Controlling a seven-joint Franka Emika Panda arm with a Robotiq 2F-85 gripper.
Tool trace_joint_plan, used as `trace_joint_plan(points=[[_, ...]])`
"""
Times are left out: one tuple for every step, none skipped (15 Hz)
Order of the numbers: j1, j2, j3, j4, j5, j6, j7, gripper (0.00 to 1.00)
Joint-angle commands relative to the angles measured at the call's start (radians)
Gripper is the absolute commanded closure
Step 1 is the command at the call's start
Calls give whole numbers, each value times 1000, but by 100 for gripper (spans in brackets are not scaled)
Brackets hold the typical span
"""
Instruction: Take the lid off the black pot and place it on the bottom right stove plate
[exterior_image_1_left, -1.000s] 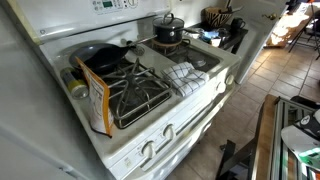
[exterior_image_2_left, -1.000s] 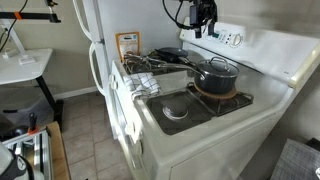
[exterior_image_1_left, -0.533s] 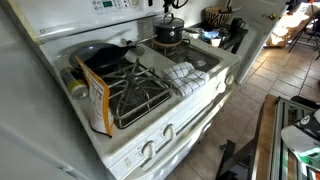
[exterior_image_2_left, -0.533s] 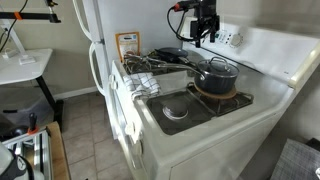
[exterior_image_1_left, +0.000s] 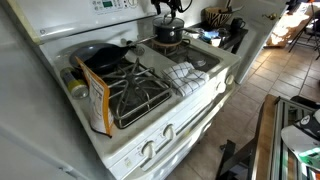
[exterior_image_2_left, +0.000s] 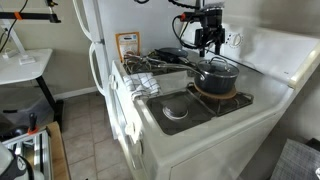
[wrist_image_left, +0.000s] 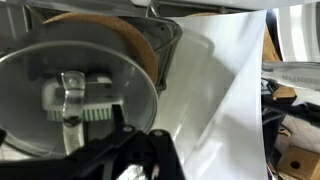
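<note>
My gripper is going to lift the glass lid (exterior_image_1_left: 168, 22). The lid has a centre knob (wrist_image_left: 73, 103), so I expect it to come up nearly level and leave the black pot behind.
The black pot (exterior_image_1_left: 168, 36) stands on a brown round mat at the stove's back, near the control panel; it also shows in the other exterior view (exterior_image_2_left: 216, 76). Its glass lid (wrist_image_left: 70, 95) with a centre knob sits on it and fills the left of the wrist view. My gripper (exterior_image_2_left: 208, 42) hangs just above the lid, apart from it, and looks open and empty; it also shows at the top of an exterior view (exterior_image_1_left: 171, 8). A square silver-grey metal burner grate (exterior_image_1_left: 135, 92) lies on the burner diagonally opposite the pot, at the stove's front.
A wide black frying pan (exterior_image_1_left: 100, 57) sits beside the grate. A checked towel (exterior_image_1_left: 185, 75) lies next to a bare burner without a grate (exterior_image_2_left: 175, 110). An orange bag (exterior_image_1_left: 95, 100) leans at the stove's side. The control panel (exterior_image_2_left: 232, 38) rises behind the pot.
My gripper has come down from near the control panel to just above the pot's lid. The pot and lid have not moved.
</note>
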Motion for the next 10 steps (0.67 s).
trace_joint_plan(points=[[5, 67, -16, 95, -8, -27, 47, 2], [6, 77, -19, 106, -10, -27, 53, 5], [6, 86, -20, 117, -9, -32, 57, 8], [6, 93, -22, 124, -10, -34, 60, 15], [5, 96, -22, 126, -9, -31, 65, 21], [6, 101, -24, 133, -11, -36, 67, 34], [7, 105, -27, 136, -12, -35, 70, 44], [7, 106, -29, 137, -14, -37, 70, 53], [8, 104, -30, 134, -16, -36, 72, 60], [9, 102, -32, 133, -19, -34, 77, 69]])
